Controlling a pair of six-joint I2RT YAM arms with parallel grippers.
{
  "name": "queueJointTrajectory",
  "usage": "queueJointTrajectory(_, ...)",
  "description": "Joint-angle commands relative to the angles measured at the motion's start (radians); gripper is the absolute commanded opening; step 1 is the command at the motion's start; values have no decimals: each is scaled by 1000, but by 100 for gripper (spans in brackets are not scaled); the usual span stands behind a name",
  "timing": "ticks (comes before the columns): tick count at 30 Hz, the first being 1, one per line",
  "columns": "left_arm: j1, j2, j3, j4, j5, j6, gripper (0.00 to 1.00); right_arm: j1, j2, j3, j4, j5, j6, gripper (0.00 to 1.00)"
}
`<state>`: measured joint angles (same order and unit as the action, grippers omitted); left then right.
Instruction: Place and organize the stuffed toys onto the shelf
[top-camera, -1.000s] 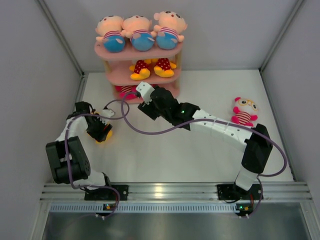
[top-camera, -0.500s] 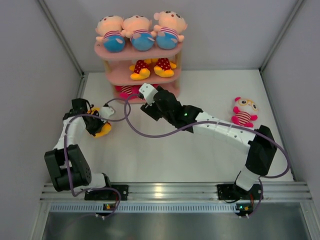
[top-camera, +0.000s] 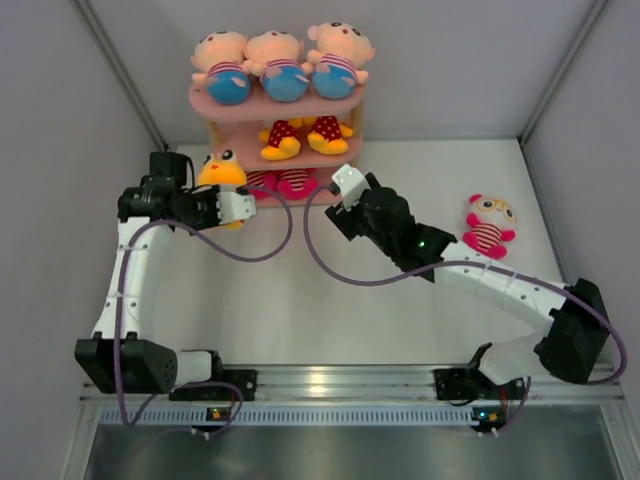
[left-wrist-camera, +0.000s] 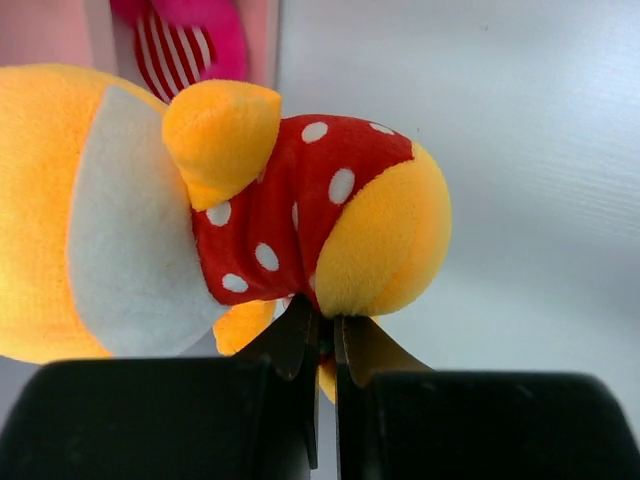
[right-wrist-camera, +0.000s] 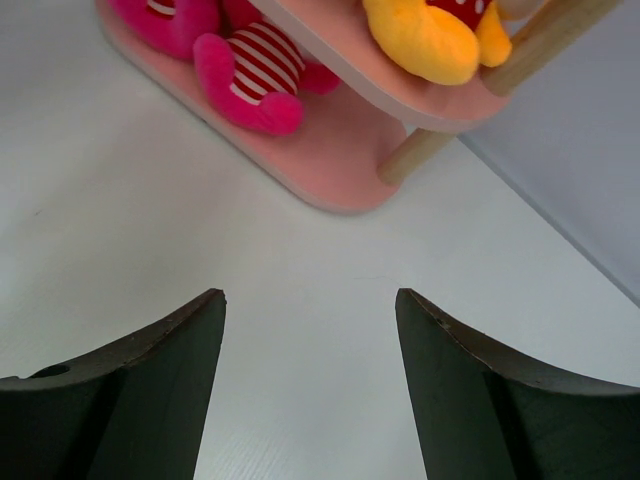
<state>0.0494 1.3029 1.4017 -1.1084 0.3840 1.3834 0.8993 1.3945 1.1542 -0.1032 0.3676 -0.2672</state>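
Observation:
The yellow polka-dot toy's head is pointing toward the open end of the middle board, so my left gripper should keep moving the toy in until it rests there.
The pink shelf stands at the back. Three peach-headed stuffed toys sit on its top board, two yellow polka-dot ones on the middle board, and pink striped ones on the bottom. My left gripper is shut on the underside of another yellow polka-dot toy, held in the air just left of the shelf. The left wrist view shows the fingers pinching this toy. My right gripper is open and empty beside the shelf's bottom right; it faces the bottom board.
A pink-white toy with a red-striped body lies on the white table at the right. Grey walls close in the left, right and back. The purple cables of both arms loop over the table's middle.
My left gripper shut on the yellow toy and lifted it from the table up to the shelf's left side. My right gripper drew back rightward from the bottom tier, still open.

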Motion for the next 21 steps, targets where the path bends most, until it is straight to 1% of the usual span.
queueJointTrajectory(1, -126, 5, 139, -91, -56, 83, 0, -40, -86, -63, 135, -32, 29, 70)
queueJointTrajectory(2, -156, 22, 173, -93, -68, 86, 0, -46, -97, -77, 140, -35, 31, 70)
queueJointTrajectory(3, -158, 42, 207, -93, -80, 86, 0, -49, -118, -89, 148, -39, 29, 70)
queueJointTrajectory(4, -158, 85, 274, -93, -89, 83, 0, -59, -127, -112, 152, -42, 25, 70)
queueJointTrajectory(7, -158, 168, 371, -91, -118, 82, 0, -71, -163, -148, 174, -56, 16, 70)
queueJointTrajectory(12, -158, 274, 451, -87, -140, 68, 0, -100, -193, -168, 177, -59, 14, 70)
queueJointTrajectory(14, -158, 303, 480, -87, -120, 60, 0, -106, -201, -175, 177, -58, 16, 70)
queueJointTrajectory(18, -158, 410, 607, -87, -123, 11, 0, -115, -207, -186, 169, -56, 26, 70)
queueJointTrajectory(21, -157, 453, 649, -73, -145, -14, 0, -117, -221, -197, 168, -56, 37, 70)
